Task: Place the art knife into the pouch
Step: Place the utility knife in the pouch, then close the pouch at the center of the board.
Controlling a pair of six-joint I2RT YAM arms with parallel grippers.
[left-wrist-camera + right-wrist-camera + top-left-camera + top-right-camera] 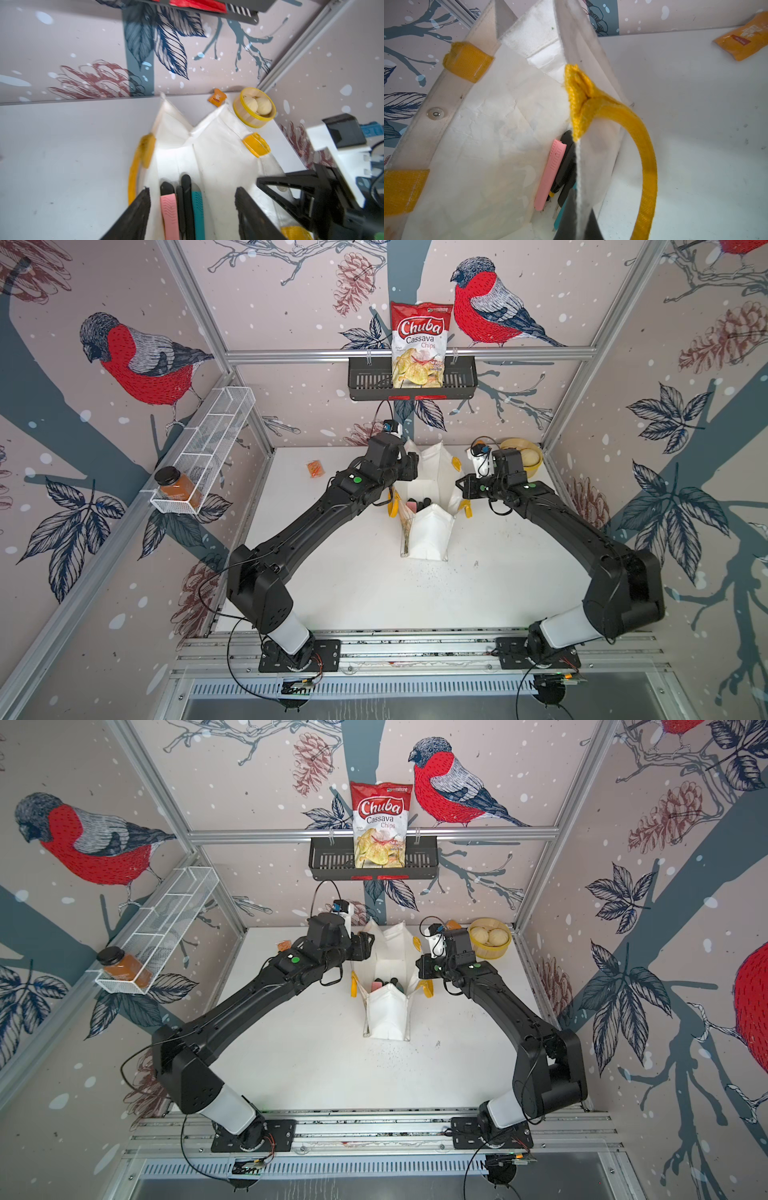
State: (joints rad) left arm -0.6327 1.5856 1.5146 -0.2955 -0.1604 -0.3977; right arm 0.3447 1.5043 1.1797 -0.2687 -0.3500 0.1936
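Next, my right gripper opens while my left gripper pushes the pouch's opposite side [361,977] between the right gripper's fingers, because my right gripper has only the rim [415,976] on its side of the open pouch.
The pouch [428,531] [388,1011] is a white fabric tote with yellow loop handles, standing open in the middle of the table. Art knives lie side by side at its bottom: a pink one [169,212] [550,172], a teal one [197,212] and black ones between them. My left gripper [192,195] hangs over the pouch's mouth [218,145], open, with nothing between its fingers [143,203]. My right gripper [577,220] [463,486] is shut on the rim of a pouch side wall [488,135] and holds it apart.
A round yellow bowl [525,458] with buns sits at the back right corner. One orange sachet [315,468] lies at the back left, another [217,97] behind the pouch. A chips bag [419,344] stands in a black wall basket; a jar [178,487] sits in the white wire shelf.
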